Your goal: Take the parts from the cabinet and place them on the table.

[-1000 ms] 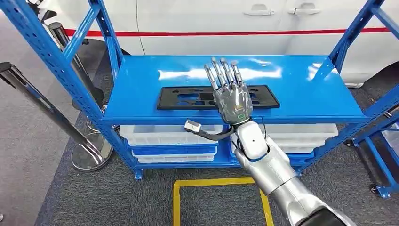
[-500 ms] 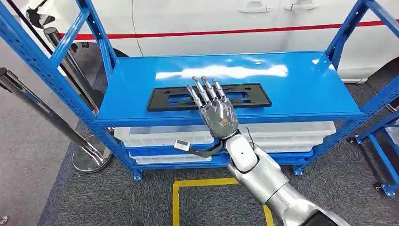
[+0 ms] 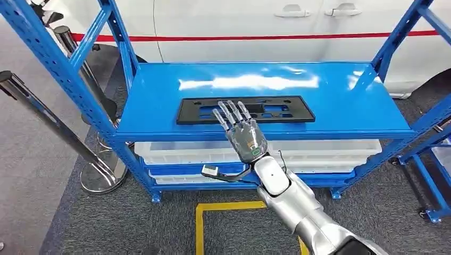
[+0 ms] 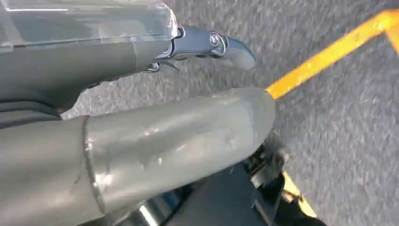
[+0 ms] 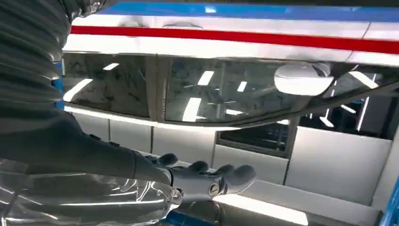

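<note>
My gripper will lift the black part (image 3: 256, 108) near one end, and the black part will stay straight because a thick rim (image 3: 287, 120) runs along its edge.
A flat black rectangular part (image 3: 276, 109) with cut-outs lies on the top shelf of the blue cabinet (image 3: 340, 90), near its front edge. My right hand (image 3: 242, 132) is raised in front of that shelf edge, fingers straight and spread, their tips over the black part, close to its far edge; it holds nothing. In the right wrist view the right hand (image 5: 197, 181) reaches out flat with fingers extended. In the left wrist view my left hand (image 4: 141, 136) hangs above the grey carpet with thumb and fingers apart and nothing in it.
White bins (image 3: 186, 151) sit on the lower shelves. A white car with a red stripe (image 3: 255, 32) stands behind the cabinet. Chrome stanchions (image 3: 101, 175) stand on the left. Yellow floor tape (image 3: 234, 207) marks the carpet before the cabinet. Blue uprights frame both sides.
My right hand has drawn back and lower, its fingertips from beyond the far edge of the black part to just inside that edge. The camera swayed and returned; the part has not moved.
</note>
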Robot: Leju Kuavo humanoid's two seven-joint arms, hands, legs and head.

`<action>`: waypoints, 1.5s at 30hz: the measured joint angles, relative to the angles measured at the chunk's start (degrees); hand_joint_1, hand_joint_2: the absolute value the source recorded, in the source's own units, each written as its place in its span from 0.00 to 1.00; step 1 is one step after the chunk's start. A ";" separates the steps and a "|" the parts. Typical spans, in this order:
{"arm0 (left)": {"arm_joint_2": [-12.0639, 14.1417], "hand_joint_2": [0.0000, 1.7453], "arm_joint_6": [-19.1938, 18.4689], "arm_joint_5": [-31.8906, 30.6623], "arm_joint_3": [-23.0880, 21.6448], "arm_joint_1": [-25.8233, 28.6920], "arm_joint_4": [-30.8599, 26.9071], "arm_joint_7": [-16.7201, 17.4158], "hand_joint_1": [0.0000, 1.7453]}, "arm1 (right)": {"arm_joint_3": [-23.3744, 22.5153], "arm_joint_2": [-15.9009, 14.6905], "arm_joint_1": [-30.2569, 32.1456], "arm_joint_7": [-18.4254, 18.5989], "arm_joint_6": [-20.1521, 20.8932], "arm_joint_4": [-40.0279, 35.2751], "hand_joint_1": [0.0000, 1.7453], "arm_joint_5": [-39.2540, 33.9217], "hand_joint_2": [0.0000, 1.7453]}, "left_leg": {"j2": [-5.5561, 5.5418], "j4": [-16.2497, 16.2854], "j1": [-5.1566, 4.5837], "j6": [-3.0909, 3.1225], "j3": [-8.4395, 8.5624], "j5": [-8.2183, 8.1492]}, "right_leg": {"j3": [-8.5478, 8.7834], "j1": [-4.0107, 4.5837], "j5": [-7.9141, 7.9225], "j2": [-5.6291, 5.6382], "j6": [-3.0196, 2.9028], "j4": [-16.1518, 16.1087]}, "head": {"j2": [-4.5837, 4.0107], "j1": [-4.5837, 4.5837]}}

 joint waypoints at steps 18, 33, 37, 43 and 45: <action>-0.11 0.00 0.20 0.66 -1.05 0.00 -0.02 -1.14 0.00 | -8.39 1.07 0.45 -1.20 -0.07 2.03 0.00 0.04 1.00 | -0.07 17.56 0.04 -2.90 -8.09 -7.91 | 5.52 0.11 6.65 -0.05 -2.43 -11.97 | 0.00 -0.04; -0.09 0.00 0.55 0.70 -2.12 -0.35 -0.04 -1.25 0.00 | -9.97 0.22 0.37 1.40 -0.09 5.03 0.00 0.07 1.00 | 0.02 -0.18 -0.05 0.02 -0.11 0.30 | -2.94 0.21 -0.85 0.09 0.26 5.21 | 0.00 -0.02; -0.15 0.00 0.57 0.66 -2.21 -0.37 -0.04 -1.25 0.00 | -9.97 0.02 0.17 1.62 -0.11 5.79 0.00 0.07 1.00 | -0.07 0.68 -0.01 -0.57 -0.14 -0.31 | 4.53 -0.14 7.61 -0.05 -0.03 -10.09 | 0.00 0.00; -0.11 0.00 0.59 0.63 -2.49 -0.47 -0.07 -1.31 0.00 | -9.97 -0.22 0.04 2.03 -0.11 6.49 0.00 0.09 1.00 | -0.02 1.74 -0.06 -2.42 -0.77 -1.32 | 5.09 -0.03 7.03 0.08 -1.94 -11.97 | 0.00 -0.04; -0.11 0.00 0.59 0.63 -2.56 -0.50 -0.07 -1.49 0.00 | -9.99 -0.22 0.04 2.03 -0.11 6.51 0.00 0.09 1.00 | -0.02 8.38 0.04 -2.83 -3.79 -5.31 | 5.16 -0.02 6.90 0.06 -2.58 -12.00 | 0.00 -0.07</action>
